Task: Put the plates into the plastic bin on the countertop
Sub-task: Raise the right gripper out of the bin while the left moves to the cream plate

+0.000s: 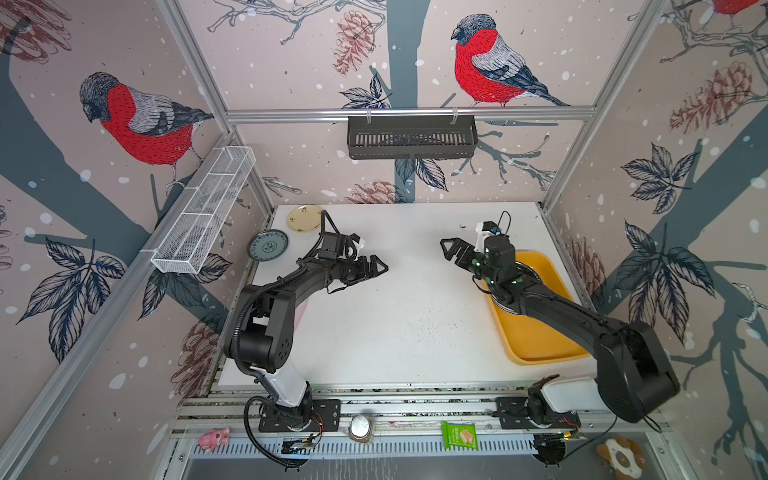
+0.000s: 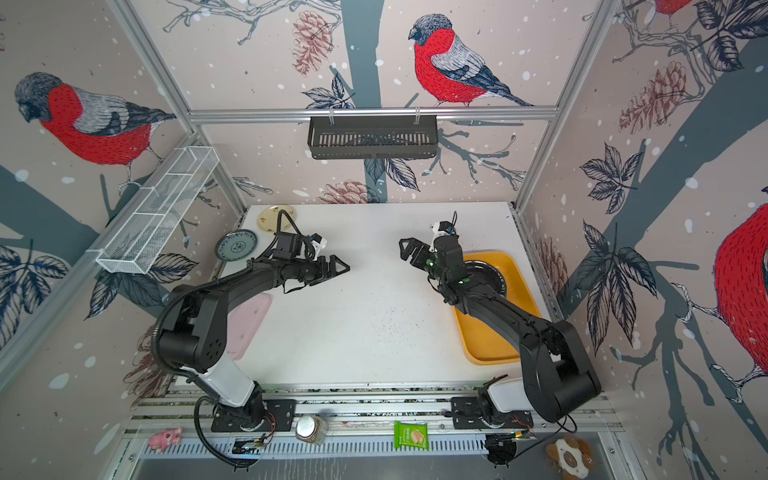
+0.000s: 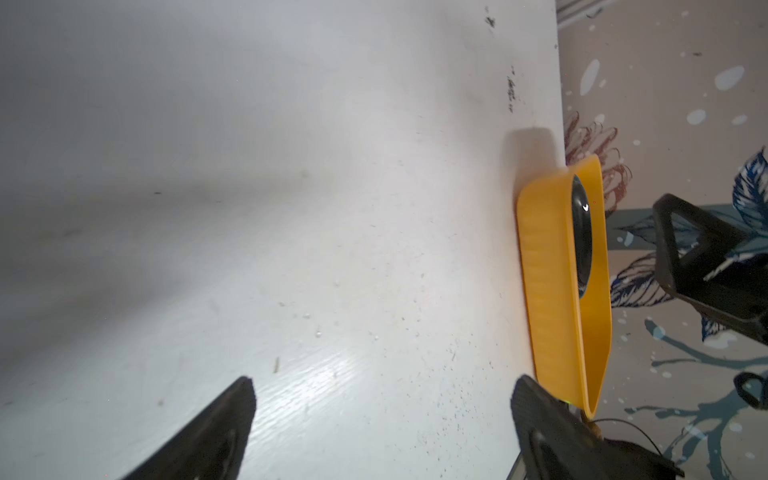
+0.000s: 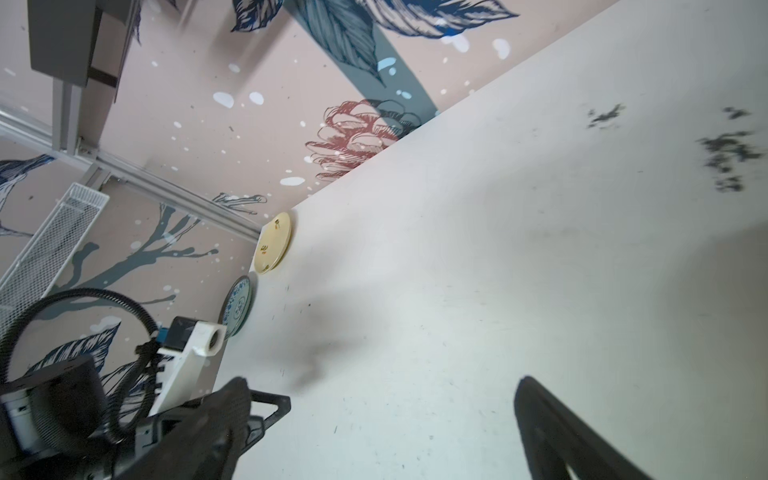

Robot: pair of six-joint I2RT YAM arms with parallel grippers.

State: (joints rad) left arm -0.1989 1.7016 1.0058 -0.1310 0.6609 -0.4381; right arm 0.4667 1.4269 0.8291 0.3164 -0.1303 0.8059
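My left gripper stays open and keeps moving toward the cream-yellow plate's front rim [image 1: 302, 230], which is clear of the blue-grey plate, and then closes at that rim [image 1: 299, 229].
Two plates lie at the far left corner of the white countertop [image 1: 395, 316]: a cream-yellow plate [image 1: 304, 218] [image 4: 273, 243] and, just in front of it, a blue-grey patterned plate [image 1: 269, 245] [image 4: 237, 306]. The mustard-yellow plastic bin [image 1: 540, 332] [image 3: 544, 266] lies along the right edge with a black plate [image 2: 494, 278] [image 3: 582, 237] in its far end, partly hidden by my right arm. My left gripper [image 1: 380, 266] [image 3: 382, 399] hovers open and empty left of centre. Facing it, my right gripper [image 1: 449, 249] [image 4: 382, 399] is open and empty too.
A pale pink tray [image 2: 249, 320] lies under my left arm at the left edge. A black slotted basket [image 1: 411, 137] hangs on the back wall, a white wire basket [image 1: 203, 212] on the left wall. A jar [image 1: 360, 428] and green packet [image 1: 459, 435] sit on the front rail.
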